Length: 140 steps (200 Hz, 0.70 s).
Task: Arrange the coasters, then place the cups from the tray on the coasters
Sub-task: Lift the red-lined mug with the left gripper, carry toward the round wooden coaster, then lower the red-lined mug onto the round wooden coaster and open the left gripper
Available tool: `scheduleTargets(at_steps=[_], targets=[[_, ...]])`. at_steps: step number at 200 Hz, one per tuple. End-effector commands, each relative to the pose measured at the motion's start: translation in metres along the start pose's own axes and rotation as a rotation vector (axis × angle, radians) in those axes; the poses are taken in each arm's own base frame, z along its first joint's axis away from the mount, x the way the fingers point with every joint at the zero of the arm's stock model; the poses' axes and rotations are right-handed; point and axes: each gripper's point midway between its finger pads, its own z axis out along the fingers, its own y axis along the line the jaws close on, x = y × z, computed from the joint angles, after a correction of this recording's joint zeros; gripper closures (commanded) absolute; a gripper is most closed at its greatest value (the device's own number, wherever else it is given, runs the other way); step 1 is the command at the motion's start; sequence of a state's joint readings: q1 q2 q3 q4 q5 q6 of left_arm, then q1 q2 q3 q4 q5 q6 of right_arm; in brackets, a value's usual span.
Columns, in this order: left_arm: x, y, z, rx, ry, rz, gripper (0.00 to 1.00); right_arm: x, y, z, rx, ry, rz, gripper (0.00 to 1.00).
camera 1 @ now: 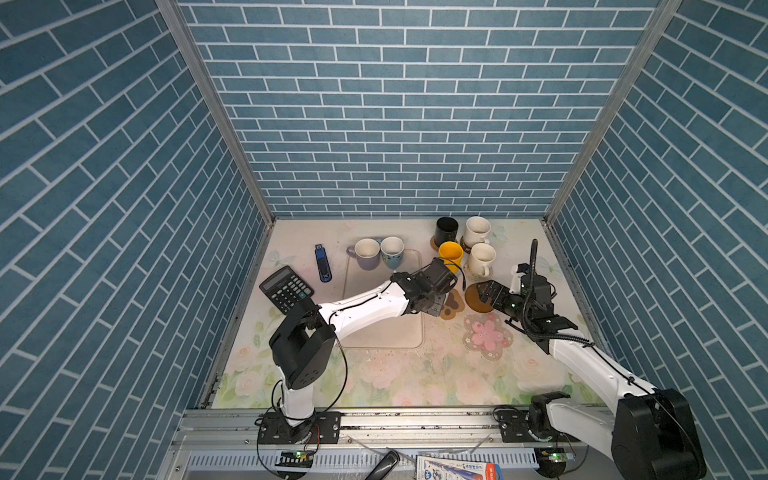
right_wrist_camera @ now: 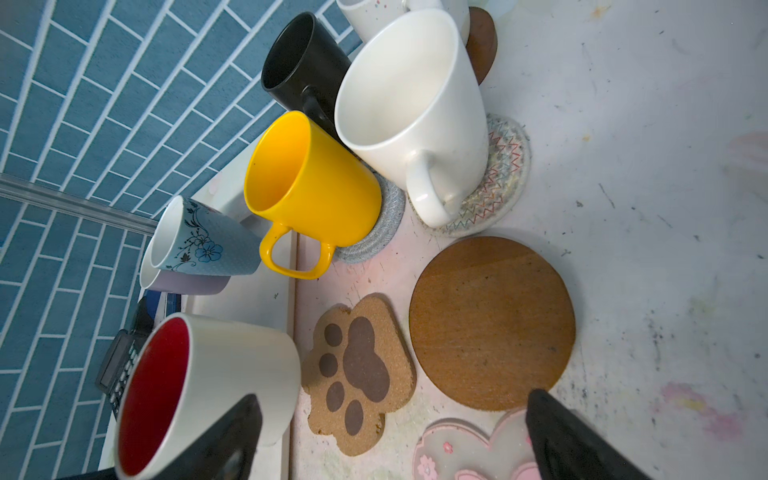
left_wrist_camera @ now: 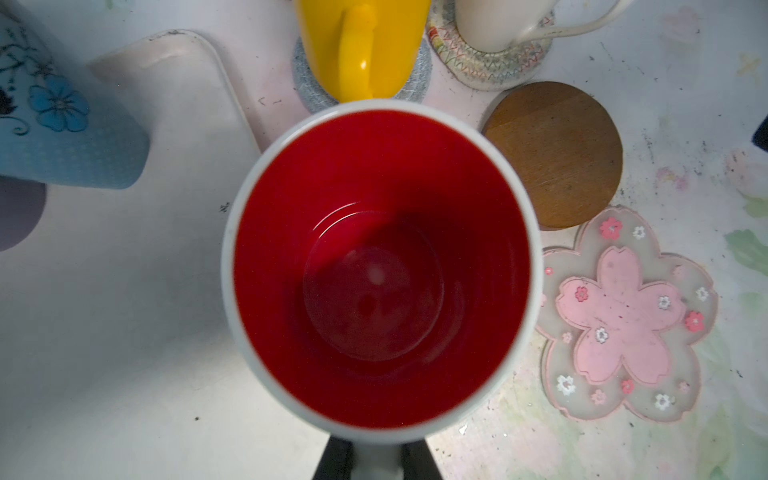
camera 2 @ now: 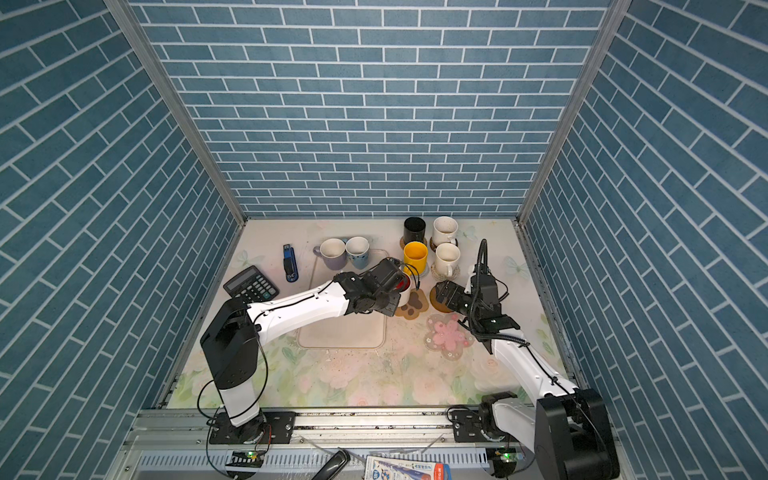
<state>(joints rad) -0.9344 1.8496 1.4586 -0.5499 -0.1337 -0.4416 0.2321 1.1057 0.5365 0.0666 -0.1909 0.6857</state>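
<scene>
My left gripper should go on carrying the red-inside white cup [camera 2: 404, 289] until it stands on the brown disc coaster [camera 2: 439, 299], because the cup hangs upright and the coaster is empty.
My left gripper [left_wrist_camera: 376, 461] is shut on the handle of the red-inside white cup [left_wrist_camera: 380, 266], holding it upright over the tray's [camera 1: 386, 340] right edge. The brown paw coaster [right_wrist_camera: 359, 374] lies just beside that cup [right_wrist_camera: 232, 365]. My right gripper [right_wrist_camera: 390, 436] hangs open and empty over the bare brown disc coaster [right_wrist_camera: 492, 324] and the pink flower coaster [right_wrist_camera: 469, 453]. The yellow cup [camera 1: 451, 253], the black cup [camera 1: 446, 230] and two white cups [camera 1: 482, 259] stand on coasters at the back right. The lavender cup [camera 1: 366, 253] and the light blue cup [camera 1: 392, 251] stand at the tray's far end.
A black calculator [camera 1: 286, 289] and a blue stapler-like object [camera 1: 323, 262] lie left of the tray. Blue brick walls close in the table on three sides. The two grippers are near each other around the paw coaster.
</scene>
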Motion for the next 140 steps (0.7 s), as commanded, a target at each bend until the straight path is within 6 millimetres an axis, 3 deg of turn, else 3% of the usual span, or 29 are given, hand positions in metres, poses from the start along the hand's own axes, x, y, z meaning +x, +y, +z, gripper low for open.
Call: scheduleTargets(at_steps=[1,62,105,140], targets=[[-0.029,-0.023,-0.009,0.065,-0.097,-0.017,1.0,0.001,-0.003,-0.003,-0.011,-0.013,0.039,0.01],[-0.03,-0.059,0.007,0.115,-0.09,0.025,1.0,-0.002,-0.025,-0.002,0.038,-0.018,0.125,0.01],[-0.041,-0.074,0.019,0.135,-0.102,0.029,1.0,-0.006,-0.049,-0.006,0.071,-0.04,0.222,0.01],[-0.049,-0.088,0.028,0.178,-0.101,0.047,1.0,-0.01,-0.058,-0.011,0.09,-0.065,0.243,0.01]])
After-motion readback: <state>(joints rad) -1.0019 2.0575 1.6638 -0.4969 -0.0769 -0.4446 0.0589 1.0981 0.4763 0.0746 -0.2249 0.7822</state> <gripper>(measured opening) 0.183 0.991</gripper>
